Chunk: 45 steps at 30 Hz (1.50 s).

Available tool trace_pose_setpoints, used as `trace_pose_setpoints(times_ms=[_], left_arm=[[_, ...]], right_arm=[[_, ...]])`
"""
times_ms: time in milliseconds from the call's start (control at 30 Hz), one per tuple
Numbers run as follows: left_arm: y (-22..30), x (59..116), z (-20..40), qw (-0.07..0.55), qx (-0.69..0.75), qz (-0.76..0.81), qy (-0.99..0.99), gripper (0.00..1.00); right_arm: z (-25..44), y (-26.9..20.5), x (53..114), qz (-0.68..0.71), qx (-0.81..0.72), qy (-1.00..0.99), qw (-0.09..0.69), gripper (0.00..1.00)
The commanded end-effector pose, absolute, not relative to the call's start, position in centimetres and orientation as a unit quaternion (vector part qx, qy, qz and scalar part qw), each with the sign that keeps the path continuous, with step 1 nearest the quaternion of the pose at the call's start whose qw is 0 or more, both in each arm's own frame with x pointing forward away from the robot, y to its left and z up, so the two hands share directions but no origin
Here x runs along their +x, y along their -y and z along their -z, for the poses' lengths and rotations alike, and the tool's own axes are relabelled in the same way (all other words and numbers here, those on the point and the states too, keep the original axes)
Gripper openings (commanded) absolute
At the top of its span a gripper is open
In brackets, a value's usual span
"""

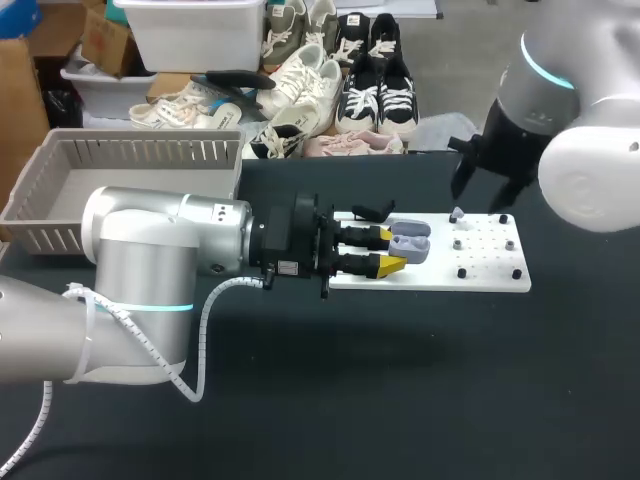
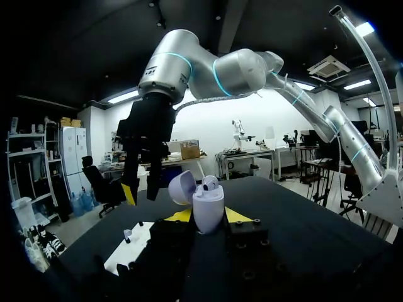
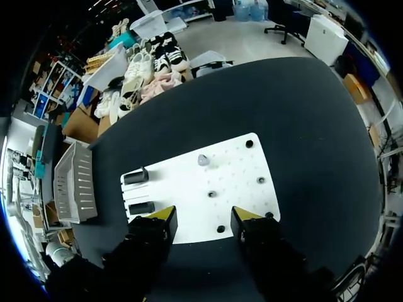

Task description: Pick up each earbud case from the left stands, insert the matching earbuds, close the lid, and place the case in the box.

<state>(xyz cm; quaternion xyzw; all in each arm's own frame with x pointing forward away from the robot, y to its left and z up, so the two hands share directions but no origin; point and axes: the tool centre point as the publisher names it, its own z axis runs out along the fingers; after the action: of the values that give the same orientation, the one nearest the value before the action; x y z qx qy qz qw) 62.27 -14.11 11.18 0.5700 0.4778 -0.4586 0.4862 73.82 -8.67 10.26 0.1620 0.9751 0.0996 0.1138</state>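
Note:
The earbud (image 1: 457, 213) is sitting on a short black peg (image 1: 453, 219), so the earbud will come straight off when I lift it, and the peg will stay standing.
My left gripper (image 1: 392, 252) is shut on a lavender earbud case (image 1: 411, 241) and holds it over the white board (image 1: 480, 270). In the left wrist view the earbud case (image 2: 208, 212) stands upright between the yellow fingertips (image 2: 179, 216), lid (image 2: 181, 187) open, with one earbud (image 2: 210, 182) seated in it. My right gripper (image 1: 482, 200) hangs open and empty above the board's far side. Below it a loose earbud (image 3: 203, 160) sits on a peg, ahead of the right gripper (image 3: 203, 215). From the left wrist, the right gripper (image 2: 141, 182) hangs just behind the case.
A grey slatted box (image 1: 130, 160) stands at the table's back left. Two black stands (image 3: 136, 177) sit on the board's left end, and small black pegs (image 1: 461, 272) dot its right part. Dark table top lies open in front of the board.

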Motion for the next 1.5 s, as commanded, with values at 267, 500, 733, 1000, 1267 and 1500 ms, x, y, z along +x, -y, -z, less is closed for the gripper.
trace_pose_setpoints(times_ms=[267, 500, 733, 1000, 1267, 1500], left_arm=[[14.1, 62.3, -11.1, 0.488, 0.569, 0.459, -0.477, 0.00], [14.1, 62.3, -11.1, 0.488, 0.569, 0.459, -0.477, 0.00], [14.1, 62.3, -11.1, 0.488, 0.569, 0.459, -0.477, 0.00], [14.1, 62.3, -11.1, 0.488, 0.569, 0.459, -0.477, 0.00], [14.1, 62.3, -11.1, 0.488, 0.569, 0.459, -0.477, 0.00], [14.1, 62.3, -11.1, 0.488, 0.569, 0.459, -0.477, 0.00]], right_arm=[[-7.1, 8.6, 76.3, -0.114, 0.172, -0.973, 0.102, 0.52], [-6.0, 8.7, 77.5, -0.122, 0.175, -0.972, 0.103, 0.49], [-5.4, 8.7, 78.6, -0.128, 0.178, -0.970, 0.102, 0.47], [-4.8, 8.8, 79.0, -0.137, 0.173, -0.970, 0.106, 0.46], [-4.5, 8.7, 79.5, -0.146, 0.169, -0.969, 0.108, 0.45], [-3.8, 8.6, 79.7, -0.147, 0.170, -0.969, 0.103, 0.42]])
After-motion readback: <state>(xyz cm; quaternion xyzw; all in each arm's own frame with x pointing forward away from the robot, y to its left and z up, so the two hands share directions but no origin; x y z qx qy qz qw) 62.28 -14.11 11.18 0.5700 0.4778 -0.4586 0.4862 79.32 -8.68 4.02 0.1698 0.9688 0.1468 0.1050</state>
